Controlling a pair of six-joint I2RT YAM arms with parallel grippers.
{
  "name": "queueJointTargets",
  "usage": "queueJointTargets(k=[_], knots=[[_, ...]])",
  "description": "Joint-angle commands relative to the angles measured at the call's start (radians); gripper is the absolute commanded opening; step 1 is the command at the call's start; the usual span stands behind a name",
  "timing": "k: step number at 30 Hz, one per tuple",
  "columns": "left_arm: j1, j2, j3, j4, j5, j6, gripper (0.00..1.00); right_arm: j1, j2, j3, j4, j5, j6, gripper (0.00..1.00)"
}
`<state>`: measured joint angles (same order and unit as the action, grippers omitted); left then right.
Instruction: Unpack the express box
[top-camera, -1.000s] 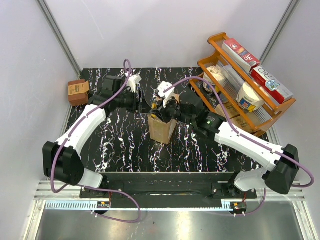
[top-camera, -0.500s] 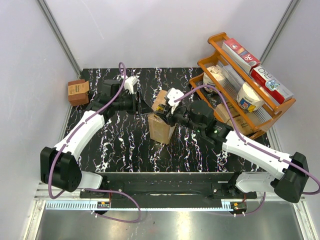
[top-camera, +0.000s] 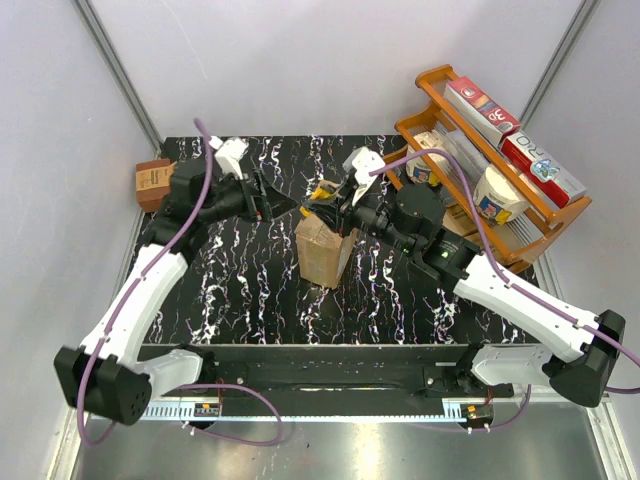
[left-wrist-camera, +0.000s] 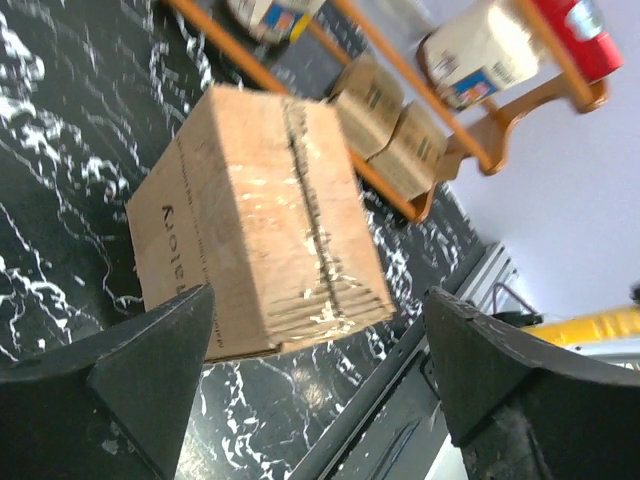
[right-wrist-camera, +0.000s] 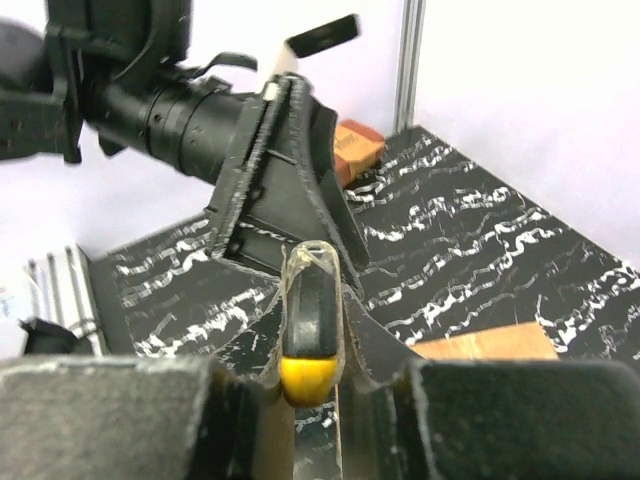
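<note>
I should hold the yellow-and-black item (top-camera: 324, 190) by its yellow end (top-camera: 305, 211) with my left gripper while my right gripper grips it lengthwise, because it lies across my right gripper's fingers.
The express box (top-camera: 322, 252), a brown corrugated carton, stands mid-table. In the left wrist view the express box (left-wrist-camera: 250, 220) shows a taped seam across one face and a dark printed word on the adjoining side. My left gripper (top-camera: 283, 207) hovers just left of the box top, open, its fingers (left-wrist-camera: 150, 370) wide apart with nothing between them. Just above the box's far edge, my right gripper (top-camera: 326, 197) is shut on a small yellow-and-black item (right-wrist-camera: 308, 320) in clear wrap. A corner of the box (right-wrist-camera: 490, 342) shows below it.
An orange rack (top-camera: 545, 215) loaded with cartons, tubs and flat boxes fills the back right. A small darker brown box (top-camera: 156, 182) sits at the table's back left edge. Grey walls close in on both sides, and a metal rail (top-camera: 320, 400) runs along the near edge.
My left gripper rose and opened wide. The right gripper rose from the box top, still shut on the yellow-and-black item.
</note>
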<state>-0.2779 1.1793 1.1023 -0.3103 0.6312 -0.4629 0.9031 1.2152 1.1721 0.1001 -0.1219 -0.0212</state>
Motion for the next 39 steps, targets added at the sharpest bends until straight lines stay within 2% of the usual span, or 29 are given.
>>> queueJointTargets(k=[1, 4, 6, 9, 10, 13, 20, 25, 28, 31, 34, 35, 38, 39], knots=[[0.019, -0.141, -0.025, 0.187, -0.005, -0.112, 0.93, 0.003, -0.043, 0.109, 0.010, 0.005, 0.113, 0.00], [0.023, -0.216, -0.051, 0.307, 0.024, -0.178, 0.99, 0.002, -0.049, 0.162, -0.002, 0.001, 0.158, 0.00], [0.023, -0.266, -0.080, 0.391, 0.048, -0.244, 0.99, 0.000, -0.057, 0.191, 0.001, -0.005, 0.185, 0.00], [0.023, -0.299, -0.136, 0.615, 0.102, -0.378, 0.99, 0.003, -0.066, 0.231, 0.001, -0.048, 0.222, 0.00], [0.022, -0.294, -0.146, 0.731, 0.120, -0.419, 0.99, 0.002, -0.066, 0.241, 0.001, -0.064, 0.231, 0.00], [0.013, -0.259, -0.163, 0.937, 0.183, -0.571, 0.99, 0.002, -0.065, 0.271, 0.004, -0.122, 0.271, 0.00], [-0.052, -0.175, -0.183, 1.342, 0.210, -0.821, 0.99, 0.002, -0.057, 0.285, 0.038, -0.189, 0.333, 0.00], [-0.089, -0.129, -0.162, 1.461, 0.223, -0.888, 0.79, 0.002, -0.054, 0.273, 0.070, -0.183, 0.368, 0.00], [-0.106, -0.116, -0.159, 1.452, 0.229, -0.890, 0.68, 0.002, -0.051, 0.270, 0.085, -0.182, 0.379, 0.00], [-0.119, -0.112, -0.154, 1.423, 0.234, -0.878, 0.63, 0.002, -0.046, 0.274, 0.092, -0.182, 0.380, 0.00], [-0.127, -0.113, -0.145, 1.383, 0.228, -0.855, 0.54, 0.002, -0.039, 0.278, 0.093, -0.189, 0.382, 0.00], [-0.129, -0.112, -0.141, 1.372, 0.225, -0.850, 0.43, 0.002, -0.037, 0.279, 0.092, -0.190, 0.383, 0.00], [-0.129, -0.110, -0.122, 1.323, 0.229, -0.827, 0.20, 0.002, -0.033, 0.282, 0.082, -0.193, 0.385, 0.00], [-0.129, -0.110, -0.119, 1.311, 0.229, -0.820, 0.15, 0.002, -0.032, 0.282, 0.079, -0.197, 0.385, 0.00]])
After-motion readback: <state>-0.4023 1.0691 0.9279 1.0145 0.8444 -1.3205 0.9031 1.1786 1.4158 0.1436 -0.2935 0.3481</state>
